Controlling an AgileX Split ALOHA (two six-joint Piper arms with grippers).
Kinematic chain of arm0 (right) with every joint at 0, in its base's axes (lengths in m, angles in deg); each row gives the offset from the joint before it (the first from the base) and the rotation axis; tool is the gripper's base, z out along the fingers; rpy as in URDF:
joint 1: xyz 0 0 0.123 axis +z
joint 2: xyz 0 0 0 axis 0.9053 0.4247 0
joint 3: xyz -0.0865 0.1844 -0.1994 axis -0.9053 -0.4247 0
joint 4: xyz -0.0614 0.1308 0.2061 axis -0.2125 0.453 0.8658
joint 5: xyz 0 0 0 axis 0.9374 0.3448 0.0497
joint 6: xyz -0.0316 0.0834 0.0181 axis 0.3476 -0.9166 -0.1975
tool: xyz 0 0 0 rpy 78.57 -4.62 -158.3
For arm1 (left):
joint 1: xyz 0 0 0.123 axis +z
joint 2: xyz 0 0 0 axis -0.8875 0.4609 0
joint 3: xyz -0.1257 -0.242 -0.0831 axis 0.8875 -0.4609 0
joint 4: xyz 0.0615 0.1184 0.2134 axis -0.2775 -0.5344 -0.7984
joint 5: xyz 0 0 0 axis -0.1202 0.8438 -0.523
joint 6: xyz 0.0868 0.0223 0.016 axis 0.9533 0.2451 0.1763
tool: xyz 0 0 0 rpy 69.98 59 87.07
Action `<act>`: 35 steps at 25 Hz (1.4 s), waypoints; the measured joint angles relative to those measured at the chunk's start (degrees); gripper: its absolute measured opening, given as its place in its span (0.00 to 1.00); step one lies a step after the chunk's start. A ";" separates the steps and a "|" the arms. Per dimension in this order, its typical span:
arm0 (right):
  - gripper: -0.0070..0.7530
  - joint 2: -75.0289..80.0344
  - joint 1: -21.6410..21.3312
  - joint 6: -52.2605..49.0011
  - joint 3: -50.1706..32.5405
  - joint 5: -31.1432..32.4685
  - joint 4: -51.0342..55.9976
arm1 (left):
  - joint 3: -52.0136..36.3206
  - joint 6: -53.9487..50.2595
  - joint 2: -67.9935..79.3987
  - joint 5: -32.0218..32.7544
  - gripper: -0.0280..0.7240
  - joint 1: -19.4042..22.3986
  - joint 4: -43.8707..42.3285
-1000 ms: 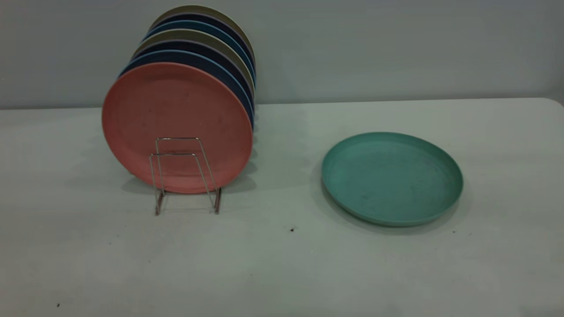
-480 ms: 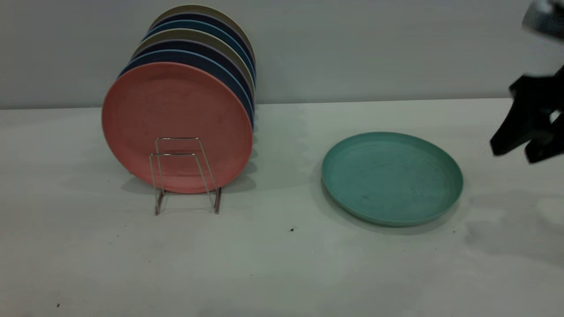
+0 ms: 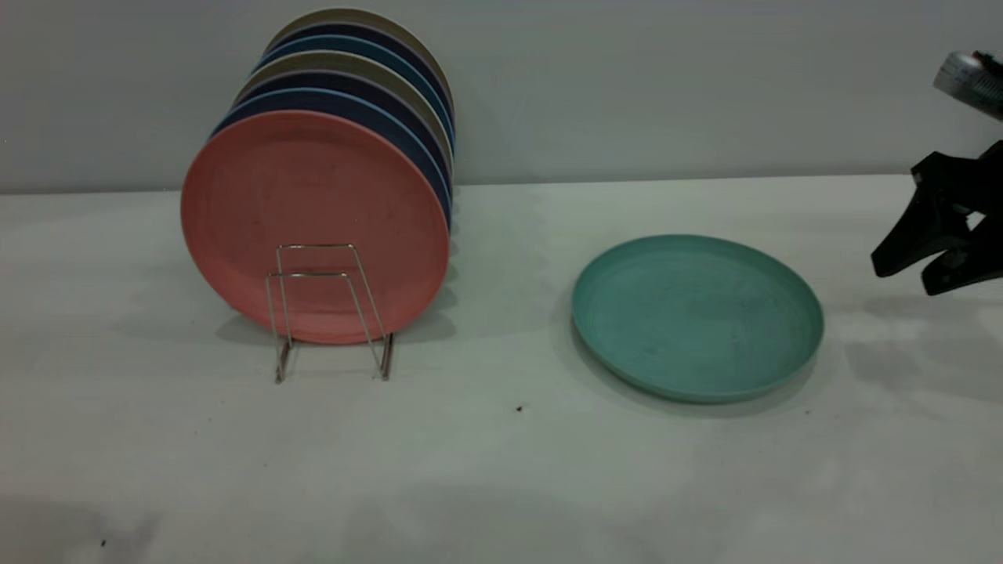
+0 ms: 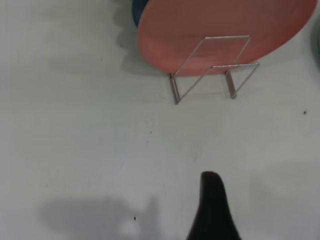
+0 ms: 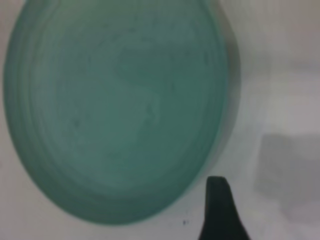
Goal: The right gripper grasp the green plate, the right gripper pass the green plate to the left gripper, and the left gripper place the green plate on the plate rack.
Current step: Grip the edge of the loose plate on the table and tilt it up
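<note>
My right gripper's open fingers face the green plate's free rim [image 3: 819,315]. I continue to lower them toward that rim until they straddle it, then close them.
The green plate [image 3: 697,317] lies flat on the table right of centre; it fills the right wrist view [image 5: 117,107]. My right gripper [image 3: 903,280] hangs at the far right edge, a little above the table and right of the plate. It is open and empty, its two pointed jaws apart. One of its fingers [image 5: 220,210] shows just outside the plate's rim. The plate rack [image 3: 333,309] stands at the left; it also shows in the left wrist view [image 4: 215,67]. My left gripper is out of the exterior view. Only one black finger [image 4: 212,205] shows, over bare table short of the rack, nothing held.
A salmon-pink plate [image 3: 313,223] stands upright at the front of the rack, with several dark blue and olive plates [image 3: 353,86] behind it. Two empty wire loops stand in front of the pink plate. A wall runs behind the table.
My right gripper has come into view from the right edge and now hangs near the green plate. A shadow has appeared at the lower left of the table. The plates have not moved.
</note>
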 joint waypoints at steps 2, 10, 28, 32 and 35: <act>0.68 3.00 -0.07 0.20 2.47 1.04 0.30 | 0.20 0.06 1.38 -0.69 0.79 0.00 0.59; 0.68 12.45 0.18 1.22 8.90 4.63 4.09 | 0.20 0.16 1.73 -2.32 0.79 0.00 1.49; 0.43 14.40 6.10 3.12 9.80 -0.84 10.60 | 0.20 0.16 1.73 -2.32 0.79 0.00 1.49; 0.09 14.40 6.34 1.79 9.80 -3.85 10.65 | 0.20 0.06 1.73 -2.32 0.79 0.00 2.67; 0.03 14.40 6.33 1.54 9.80 -4.18 10.41 | 0.20 0.95 1.84 -2.49 0.79 0.00 5.21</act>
